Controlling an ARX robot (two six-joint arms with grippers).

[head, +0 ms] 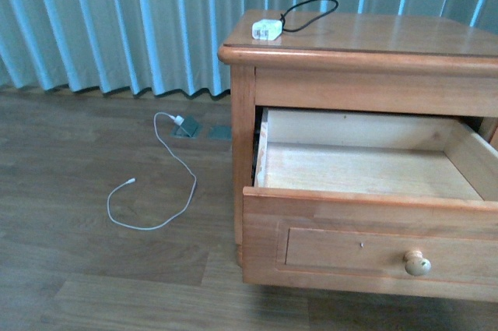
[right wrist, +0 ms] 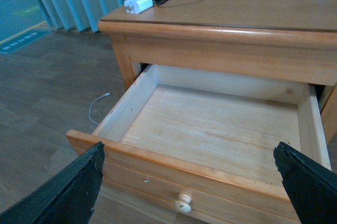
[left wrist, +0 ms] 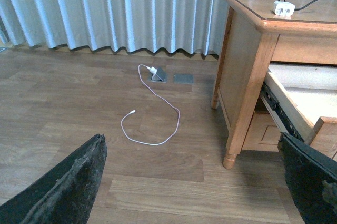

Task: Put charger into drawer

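Note:
I expect the black cable to come along in its loop when I carry the charger (left wrist: 284,8) into the drawer, because the cable arches up from the charger's end.
The charger (head: 266,29), a small white block with a thin black looped cable, lies on the nightstand top near its left front corner. It also shows in the left wrist view (left wrist: 283,8) and the right wrist view (right wrist: 138,3). The drawer (head: 366,222) is pulled out and empty, its round pale knob (head: 417,263) facing me; the right wrist view shows the drawer's bare wooden floor (right wrist: 210,129). My right gripper (right wrist: 192,187) is open, held back in front of the drawer. My left gripper (left wrist: 195,182) is open above the floor, left of the nightstand. Neither arm shows in the front view.
A long thin white cable (head: 152,191) lies looped on the wood floor left of the nightstand (head: 373,43), plugged at a floor socket (head: 187,126). Blue-grey curtains (head: 117,19) hang behind. The nightstand's turned leg (left wrist: 229,158) stands near my left gripper.

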